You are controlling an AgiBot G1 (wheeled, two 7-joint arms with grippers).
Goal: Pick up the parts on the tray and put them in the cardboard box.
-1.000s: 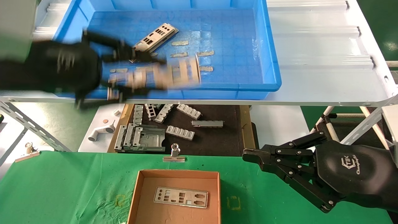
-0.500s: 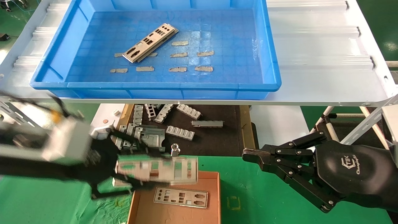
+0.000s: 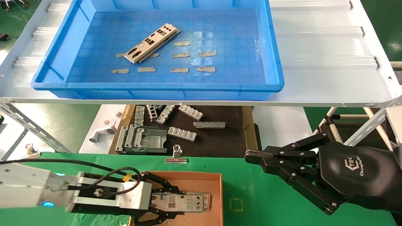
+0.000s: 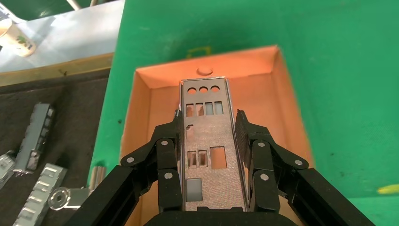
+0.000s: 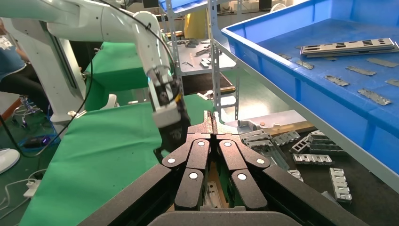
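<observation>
My left gripper is holding the silver punched plate [image 3: 181, 202] above the cardboard box. It should keep lowering the plate until the plate rests inside the box [image 3: 202, 218], then let go.
My left gripper [image 3: 179, 202] is shut on a silver punched plate [image 3: 191, 202] and holds it flat above the cardboard box [image 3: 188, 176]. In the left wrist view the plate [image 4: 209, 141] lies lengthwise between the black fingers [image 4: 171, 155], pointing at the box's far wall [image 4: 235, 61]. Another plate's edge [image 3: 208, 201] peeks out beneath it. Two more plates, stacked, lie slanted on the floor of the blue tray [image 3: 273, 62]. My right gripper [image 3: 251, 156] is shut and empty, parked over the green cloth right of the box; its fingertips [image 5: 207, 123] meet in the right wrist view.
A black mat [image 3: 220, 141] with chunky grey ribbed pieces [image 3: 182, 133] lies below the white shelf panel [image 3: 329, 47]. A binder clip [image 3: 176, 155] sits at the green cloth's far edge, just beyond the box. Tan tape patches [image 3: 205, 69] dot the tray floor.
My left gripper has carried the plate from the tray down toward me and lowered it toward the cardboard box. The right arm has not moved.
</observation>
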